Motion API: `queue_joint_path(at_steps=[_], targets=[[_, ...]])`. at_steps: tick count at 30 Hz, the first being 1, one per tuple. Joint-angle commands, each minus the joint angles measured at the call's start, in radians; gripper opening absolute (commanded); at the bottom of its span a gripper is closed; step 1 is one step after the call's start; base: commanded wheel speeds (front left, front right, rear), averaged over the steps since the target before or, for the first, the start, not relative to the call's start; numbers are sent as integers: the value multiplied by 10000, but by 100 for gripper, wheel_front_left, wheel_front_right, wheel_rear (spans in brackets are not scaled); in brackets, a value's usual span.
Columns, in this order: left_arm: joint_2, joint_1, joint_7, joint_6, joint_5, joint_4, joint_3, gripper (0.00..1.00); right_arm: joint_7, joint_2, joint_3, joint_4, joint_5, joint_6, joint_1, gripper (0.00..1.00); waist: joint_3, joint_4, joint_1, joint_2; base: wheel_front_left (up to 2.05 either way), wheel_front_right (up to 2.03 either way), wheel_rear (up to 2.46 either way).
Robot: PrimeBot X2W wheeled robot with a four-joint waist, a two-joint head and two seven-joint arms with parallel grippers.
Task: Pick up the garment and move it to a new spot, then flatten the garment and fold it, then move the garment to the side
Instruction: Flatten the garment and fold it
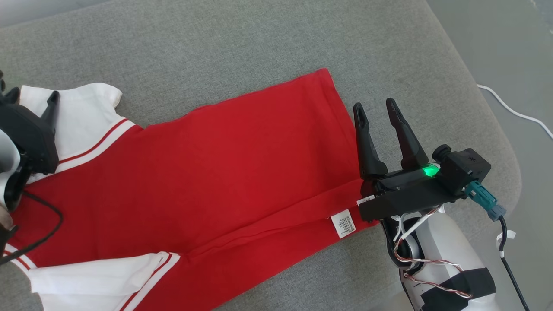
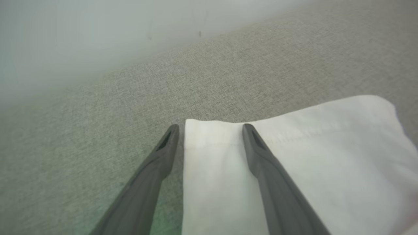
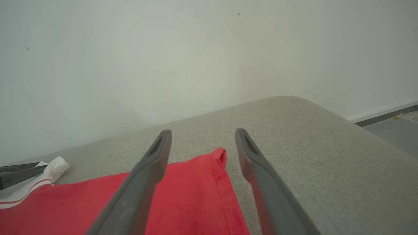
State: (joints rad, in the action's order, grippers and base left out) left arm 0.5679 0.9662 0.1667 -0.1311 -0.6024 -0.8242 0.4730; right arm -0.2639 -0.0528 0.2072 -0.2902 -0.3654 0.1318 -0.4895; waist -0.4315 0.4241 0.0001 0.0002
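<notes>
The striped band (image 1: 96,147) joins the upper white sleeve (image 1: 77,116) and the red shirt's far side. The far side should fold along with the sleeve when I fold the sleeve over.
The garment (image 1: 224,172) is a red shirt with white, red-striped sleeves, spread on the grey cushion with its hem to the right. Its care label (image 1: 343,223) shows near the lower hem. My right gripper (image 1: 374,104) stands open at the hem's edge, with its left finger over the red cloth (image 3: 196,195) and its right finger over bare cushion. My left gripper (image 1: 33,95) is open at the far left over the upper white sleeve (image 1: 86,112). In the left wrist view the sleeve's corner (image 2: 294,163) lies between and under the open left gripper (image 2: 210,127).
The grey cushion (image 1: 259,43) has free room behind the shirt, and its rounded edge runs down the right. Beyond that edge is floor with a white cable (image 1: 514,112). A pale wall (image 3: 196,49) stands behind the cushion.
</notes>
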Motion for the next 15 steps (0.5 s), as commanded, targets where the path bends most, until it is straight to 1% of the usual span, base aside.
queue_joint_path(at_steps=[1,4,5,6,7,8,11,15], targets=[[-12,62,83,15,-79,-162,3,100,-8,41,7,17,1,-25,41,100,-1,2,-1,-2,0,0,0],[-83,290,137,60,-39,-508,50,100,-8,40,-21,-37,27,-25,-65,100,-28,-10,-1,-2,0,0,0],[-184,327,181,55,-187,-615,18,100,-8,40,7,-48,49,-25,-110,100,-36,-12,-1,-2,0,0,0],[-294,337,249,49,-362,-722,-39,98,-8,41,23,-80,70,-25,-138,100,-32,-23,-1,-2,0,0,0],[-335,398,249,39,-429,-786,-33,44,-8,39,30,-127,62,-25,-149,100,-25,-40,-1,-2,0,0,0],[-340,477,170,35,-405,-816,7,0,-8,36,25,-236,34,-25,-148,100,-3,-70,-1,-2,0,0,0],[-416,542,-51,23,-429,-850,132,0,-8,0,79,-759,25,-25,-255,100,124,-204,-1,-2,0,0,0],[-477,656,-729,11,-463,-550,264,0,-8,-269,45,-1561,-35,-25,-727,100,311,-470,-1,-2,0,0,0]])
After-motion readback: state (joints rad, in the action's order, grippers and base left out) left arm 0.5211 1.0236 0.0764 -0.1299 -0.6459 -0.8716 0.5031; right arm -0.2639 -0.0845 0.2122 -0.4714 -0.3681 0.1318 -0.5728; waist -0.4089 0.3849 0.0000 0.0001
